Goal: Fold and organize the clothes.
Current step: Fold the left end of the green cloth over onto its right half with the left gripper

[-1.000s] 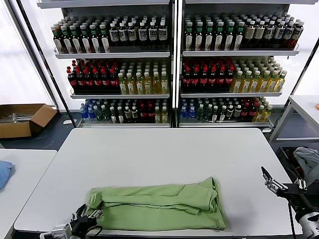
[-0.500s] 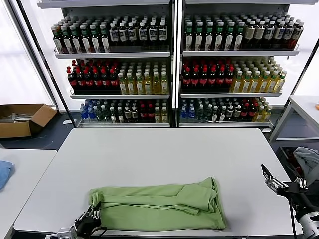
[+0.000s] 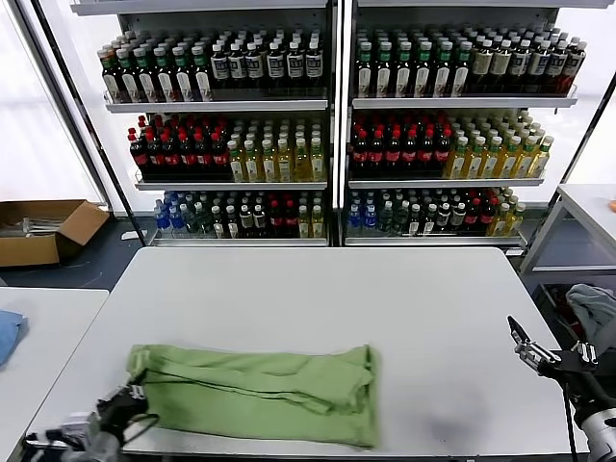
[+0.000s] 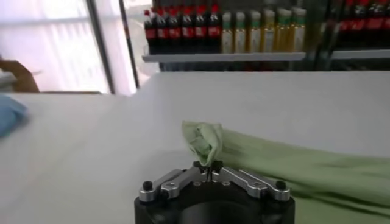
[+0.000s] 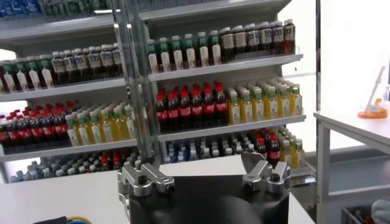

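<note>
I should fold the held end toward the far end (image 3: 360, 399) with my left gripper, since the light green shirt forms a long band (image 3: 252, 393), too long to set aside.
A light green shirt (image 3: 255, 393) lies folded in a long band near the front edge of the white table (image 3: 318, 289). No collar, buttons or logo show. My left gripper (image 3: 128, 397) is at the shirt's left end, low at the table's front left corner. In the left wrist view the left gripper (image 4: 208, 170) is shut on a bunched corner of the shirt (image 4: 205, 141), and the rest of the shirt trails away across the table. My right gripper (image 3: 521, 340) is open and empty, off the table's right edge; in the right wrist view (image 5: 204, 172) its jaws stand wide apart.
Shelves of bottles (image 3: 332, 125) stand behind the table. A second table at the left holds a blue cloth (image 3: 8, 333). A cardboard box (image 3: 43, 231) sits on the floor at the left. A grey cloth (image 3: 593, 308) and a side table (image 3: 587, 207) are at the right.
My left gripper has moved left along the table's front edge, dragging the green shirt leftward with it. The right gripper has barely moved.
</note>
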Tool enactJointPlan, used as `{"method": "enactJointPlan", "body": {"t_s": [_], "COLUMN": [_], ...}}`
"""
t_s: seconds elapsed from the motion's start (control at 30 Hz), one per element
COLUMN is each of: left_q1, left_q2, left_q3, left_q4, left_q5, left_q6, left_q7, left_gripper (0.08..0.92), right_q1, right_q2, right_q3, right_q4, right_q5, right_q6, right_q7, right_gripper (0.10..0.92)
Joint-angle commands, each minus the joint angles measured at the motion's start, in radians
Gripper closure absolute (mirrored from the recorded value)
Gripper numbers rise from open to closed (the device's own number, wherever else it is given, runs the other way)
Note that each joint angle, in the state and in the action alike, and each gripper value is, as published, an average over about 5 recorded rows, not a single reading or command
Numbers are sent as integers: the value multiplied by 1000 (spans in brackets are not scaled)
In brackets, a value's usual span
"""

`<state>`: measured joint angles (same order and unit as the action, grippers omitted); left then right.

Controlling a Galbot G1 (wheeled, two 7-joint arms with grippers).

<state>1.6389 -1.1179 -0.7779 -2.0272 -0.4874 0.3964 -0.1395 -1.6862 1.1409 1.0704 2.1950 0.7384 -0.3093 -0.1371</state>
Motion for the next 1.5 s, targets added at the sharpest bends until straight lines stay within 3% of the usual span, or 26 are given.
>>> {"method": "enactJointPlan", "body": {"t_s": [0.03,0.2,0.47,0.7,0.97,1.5], "left_q1": [-41,-35,-57,-53,-67,-38], "left_q2": [359,391,258,168,88,-14], "left_q3": [-399,-415,-254,-49,85,380], "left_q4": [303,209,-140,-291,-309,-174], "left_q5": [-112,-152,-159,-148,-111,130], "left_q6": [-43,-18,78,120,130,71], "left_q7": [192,202,173,136,107,194], "left_gripper": [905,905,905,905,905,905], "right_q1": [5,10,-11,-32,-29,-46], "right_q2": [-1,0,5,7,27,37], "right_q3": [-3,-7,-1,10,-11,-3], "right_q4": [5,14,29,34,48,46], "right_q5": [4,3,3,7,-11,-16], "right_q6": [-1,-4,-2,2,0,1], "right_q7": [1,3,2,0,1,-1], "right_gripper": [203,203,203,203,203,203]}}
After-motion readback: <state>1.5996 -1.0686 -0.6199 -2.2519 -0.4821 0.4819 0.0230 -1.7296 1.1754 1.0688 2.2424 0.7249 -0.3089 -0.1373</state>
